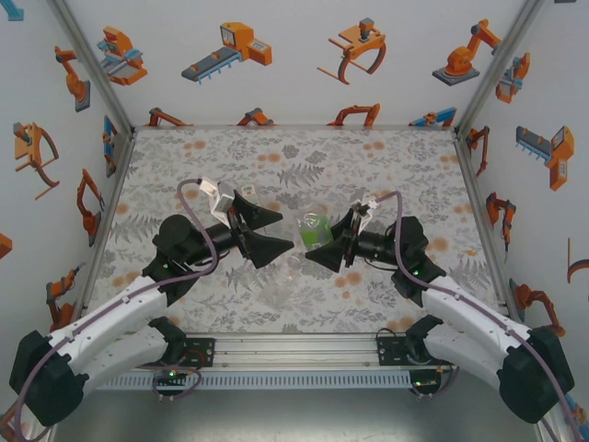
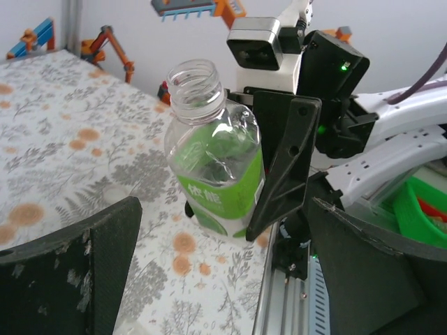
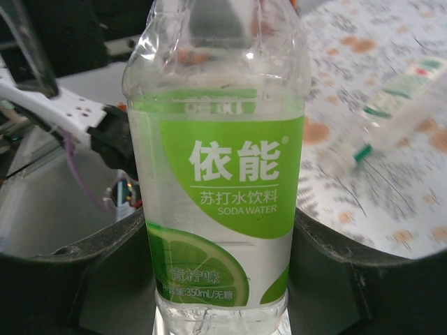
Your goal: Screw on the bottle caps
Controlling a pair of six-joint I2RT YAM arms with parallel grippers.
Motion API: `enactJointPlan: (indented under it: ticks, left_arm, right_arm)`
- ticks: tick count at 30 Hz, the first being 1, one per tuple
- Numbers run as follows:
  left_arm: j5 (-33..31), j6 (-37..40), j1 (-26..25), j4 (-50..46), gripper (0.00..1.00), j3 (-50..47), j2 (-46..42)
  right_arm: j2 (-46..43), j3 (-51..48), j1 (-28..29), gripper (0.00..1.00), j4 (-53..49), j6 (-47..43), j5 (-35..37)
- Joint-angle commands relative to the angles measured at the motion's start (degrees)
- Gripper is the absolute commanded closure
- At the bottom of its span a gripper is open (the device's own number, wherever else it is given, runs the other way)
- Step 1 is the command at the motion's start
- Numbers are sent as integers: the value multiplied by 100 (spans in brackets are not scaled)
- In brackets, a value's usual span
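My right gripper is busy holding the open bottle's lower body (image 2: 220,206), so next my left gripper grabs the bottle higher up (image 2: 213,136) before my right gripper goes to get a cap.
A clear bottle with a green label (image 1: 316,230) is held in the air near the table's middle, with my right gripper (image 1: 327,241) shut on its body. In the right wrist view the label (image 3: 216,195) sits between the two dark fingers (image 3: 70,279), which press both sides. The left wrist view shows this bottle (image 2: 213,167) with an open neck (image 2: 195,80) and no cap on it. My left gripper (image 1: 265,230) stands open just left of the bottle, not touching it; its fingers (image 2: 70,272) are wide apart with nothing between them. The bottle caps are out of view.
A second bottle with a white-and-green label (image 3: 398,105) lies on its side on the patterned table. A plain clear bottle (image 1: 279,290) lies in front of the grippers, near the metal rail (image 1: 294,350). Printed walls close the table on three sides.
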Motion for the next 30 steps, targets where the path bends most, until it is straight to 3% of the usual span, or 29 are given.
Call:
enactJointPlan:
  ticks: [1, 6, 12, 15, 23, 26, 28, 30]
  left_arm:
    - [-73, 164, -233, 365, 4, 353, 146]
    - [-218, 155, -412, 369, 4, 517, 243]
    - [42, 183, -592, 424, 5, 781, 513]
    - [151, 151, -680, 642, 13, 856, 683]
    - [235, 103, -688, 975, 47, 908, 917]
    - [235, 148, -690, 918, 52, 936, 894]
    - [233, 186, -692, 798, 53, 977, 855]
    - [232, 274, -687, 574, 54, 1030, 791]
  right_arm:
    - [-31, 76, 282, 72, 1002, 293, -39]
    - [119, 28, 682, 73, 1572, 248, -18]
    - [323, 134, 1020, 73, 1801, 180, 331]
    - [445, 155, 1097, 73, 1966, 182, 511]
    - [581, 209, 1149, 72, 2232, 303, 623]
    - [529, 175, 1149, 60, 2148, 309, 658]
    - [461, 153, 1149, 36, 2018, 300, 661]
    - [377, 119, 1149, 22, 1829, 270, 667]
